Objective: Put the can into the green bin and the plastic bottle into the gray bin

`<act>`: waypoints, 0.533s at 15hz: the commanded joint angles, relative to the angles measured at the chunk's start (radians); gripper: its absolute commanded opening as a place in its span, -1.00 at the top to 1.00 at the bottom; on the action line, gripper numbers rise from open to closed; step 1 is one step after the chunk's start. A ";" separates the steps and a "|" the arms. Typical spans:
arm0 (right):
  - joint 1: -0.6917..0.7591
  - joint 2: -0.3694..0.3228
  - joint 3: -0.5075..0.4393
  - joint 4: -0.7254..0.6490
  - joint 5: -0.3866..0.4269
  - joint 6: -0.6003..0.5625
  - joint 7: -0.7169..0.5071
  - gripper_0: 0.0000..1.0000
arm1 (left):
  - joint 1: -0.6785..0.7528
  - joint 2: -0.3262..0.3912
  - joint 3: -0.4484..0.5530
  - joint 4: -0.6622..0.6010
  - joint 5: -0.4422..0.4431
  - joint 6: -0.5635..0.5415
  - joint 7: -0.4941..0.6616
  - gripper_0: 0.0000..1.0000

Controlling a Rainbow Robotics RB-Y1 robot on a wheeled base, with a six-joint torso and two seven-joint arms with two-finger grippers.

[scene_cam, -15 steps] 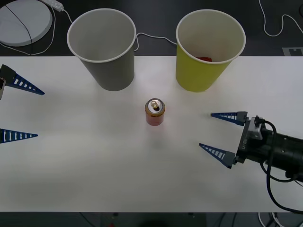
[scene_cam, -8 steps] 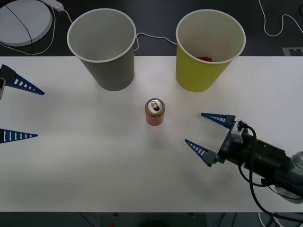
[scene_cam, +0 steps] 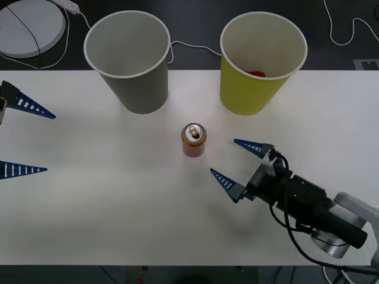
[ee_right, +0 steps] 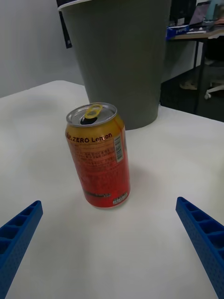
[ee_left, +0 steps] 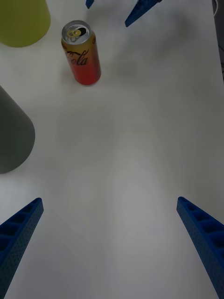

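A red patch (scene_cam: 256,74) can be seen inside the green bin, so the robot should expect another can to be lying on its side there when it carries the can (scene_cam: 193,140) over.
The can (scene_cam: 193,141), red-orange with a silver top, stands upright mid-table, in front of the gap between the gray bin (scene_cam: 127,59) and the green bin (scene_cam: 260,65). My right gripper (scene_cam: 224,157) is open, low over the table just right of the can and pointing at it, not touching. In the right wrist view the can (ee_right: 98,156) stands a short way ahead of the blue fingers (ee_right: 18,233), with the gray bin (ee_right: 121,60) behind it. My left gripper (scene_cam: 50,144) waits open at the table's left edge. The plastic bottle is out of view.
Something red (scene_cam: 256,73) lies inside the green bin. A white round disc (scene_cam: 26,26) and cables lie on the dark floor behind the white table (scene_cam: 118,207). The left wrist view shows the can (ee_left: 81,53) far ahead across bare tabletop.
My right gripper has slid left across the table toward the can, staying open. The can, both bins and the left arm have not moved.
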 commanded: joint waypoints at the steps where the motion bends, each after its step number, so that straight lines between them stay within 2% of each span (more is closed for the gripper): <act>1: -0.050 0.001 0.059 -0.001 -0.073 0.063 0.071 -1.00 | 0.000 0.000 0.000 0.000 0.000 0.000 0.000 -1.00; 6: -0.129 0.042 0.118 0.007 -0.083 0.177 0.082 -1.00 | 0.000 0.000 0.000 0.000 0.000 0.000 0.000 -1.00; 8: -0.185 0.102 0.135 0.109 -0.082 0.148 0.083 -1.00 | 0.000 0.000 0.000 0.000 0.000 0.000 0.000 -1.00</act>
